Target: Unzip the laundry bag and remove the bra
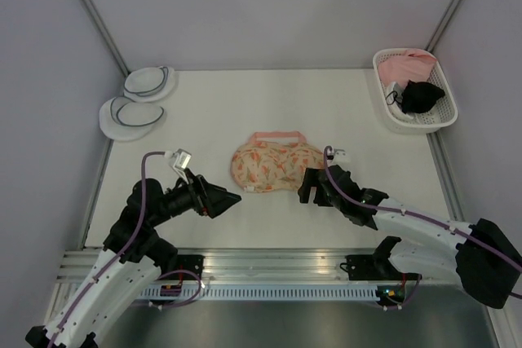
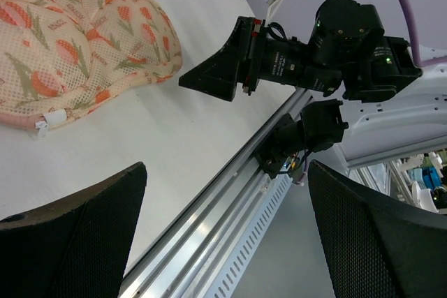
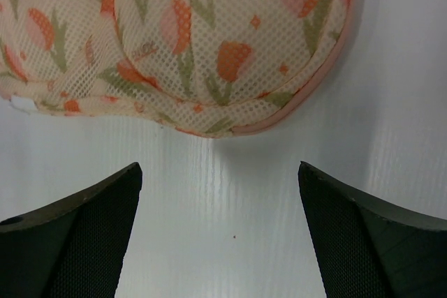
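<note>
The rounded lobes (image 1: 249, 167) bulge and keep their shape, so the laundry bag (image 1: 276, 165) will swing around in one piece when the robot pulls the laundry bag's near edge.
The laundry bag (image 1: 273, 165), a two-lobed cream pouch with an orange floral print and pink trim, lies zipped shut at the middle of the table. It fills the top left of the left wrist view (image 2: 70, 40) and the top of the right wrist view (image 3: 174, 40). My left gripper (image 1: 232, 197) (image 2: 227, 165) is open, just off the bag's near left side and not touching it. Open too, my right gripper (image 1: 306, 185) (image 3: 218, 167) faces the bag's near right lobe with bare table between its fingers. The bra is hidden.
A white basket (image 1: 428, 122) at the back right holds a pink garment (image 1: 408, 63) and a black garment (image 1: 422, 97). Two plain white round pouches (image 1: 149, 81) (image 1: 130, 114) lie at the back left. An aluminium rail (image 2: 230, 193) runs along the near table edge.
</note>
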Robot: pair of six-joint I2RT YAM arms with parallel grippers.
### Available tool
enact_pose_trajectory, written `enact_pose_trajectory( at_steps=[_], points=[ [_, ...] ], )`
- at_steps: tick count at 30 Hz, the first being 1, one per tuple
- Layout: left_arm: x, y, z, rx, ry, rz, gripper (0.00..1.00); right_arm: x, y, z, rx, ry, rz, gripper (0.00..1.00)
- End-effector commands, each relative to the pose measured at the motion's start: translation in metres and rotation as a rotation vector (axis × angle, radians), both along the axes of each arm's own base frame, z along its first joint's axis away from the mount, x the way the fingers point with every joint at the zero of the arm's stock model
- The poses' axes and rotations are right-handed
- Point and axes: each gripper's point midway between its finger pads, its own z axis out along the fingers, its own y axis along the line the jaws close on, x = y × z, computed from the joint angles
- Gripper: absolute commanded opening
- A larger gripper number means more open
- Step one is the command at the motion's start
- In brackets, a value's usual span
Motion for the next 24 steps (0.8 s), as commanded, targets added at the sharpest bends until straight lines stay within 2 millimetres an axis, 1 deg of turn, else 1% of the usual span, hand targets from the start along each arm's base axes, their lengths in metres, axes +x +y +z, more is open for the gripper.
enact_pose_trajectory(
  at_steps=[1,3,6,10,11,12,13,14,15,16,17,18,20,21,22,23,24],
  points=[
    [-0.002,0.004,0.003,-0.020,0.008,0.029,1.00,0.031,-0.002,0.012,0.119,-0.120,-0.224,0.96],
    [-0.004,0.006,0.001,-0.021,0.011,0.034,1.00,0.031,0.005,0.013,0.161,-0.133,-0.240,0.95],
    [-0.007,0.009,0.000,-0.028,0.003,0.042,1.00,0.030,0.022,0.018,0.232,-0.154,-0.207,0.95],
    [-0.009,0.012,-0.005,-0.033,0.001,0.056,1.00,0.022,0.049,0.031,0.256,-0.182,-0.149,0.95],
    [-0.009,0.012,-0.006,-0.034,0.005,0.058,1.00,0.013,0.061,0.034,0.260,-0.192,-0.120,0.97],
    [-0.009,0.013,-0.006,-0.038,0.006,0.060,1.00,0.008,0.070,0.038,0.286,-0.201,-0.100,0.97],
    [-0.009,0.013,-0.007,-0.037,0.004,0.063,1.00,0.004,0.079,0.043,0.370,-0.211,-0.113,0.97],
    [-0.009,0.013,-0.008,-0.041,0.003,0.063,1.00,-0.007,0.087,0.043,0.410,-0.209,-0.101,0.97],
    [-0.010,0.014,-0.008,-0.045,0.005,0.068,1.00,-0.009,0.090,0.044,0.455,-0.205,-0.126,0.96],
    [-0.010,0.014,-0.009,-0.048,0.009,0.071,1.00,-0.010,0.088,0.037,0.475,-0.203,-0.165,0.96],
    [-0.010,0.015,-0.007,-0.054,0.006,0.073,1.00,-0.018,0.095,0.038,0.540,-0.183,-0.194,0.97],
    [-0.012,0.016,-0.005,-0.063,-0.002,0.074,1.00,-0.017,0.093,0.040,0.563,-0.213,-0.232,0.97],
    [-0.014,0.017,-0.003,-0.070,-0.007,0.078,1.00,-0.027,0.103,0.038,0.674,-0.182,-0.271,0.97],
    [-0.015,0.019,0.000,-0.074,-0.016,0.082,1.00,-0.023,0.101,0.039,0.693,-0.202,-0.322,0.97],
    [-0.015,0.020,0.001,-0.073,-0.017,0.085,1.00,-0.024,0.102,0.034,0.712,-0.201,-0.359,0.98],
    [-0.017,0.021,0.000,-0.064,-0.013,0.087,1.00,-0.029,0.107,0.035,0.750,-0.194,-0.368,0.98],
    [-0.017,0.022,0.001,-0.063,-0.015,0.092,1.00,-0.025,0.105,0.039,0.789,-0.222,-0.416,0.98]
  ],
)
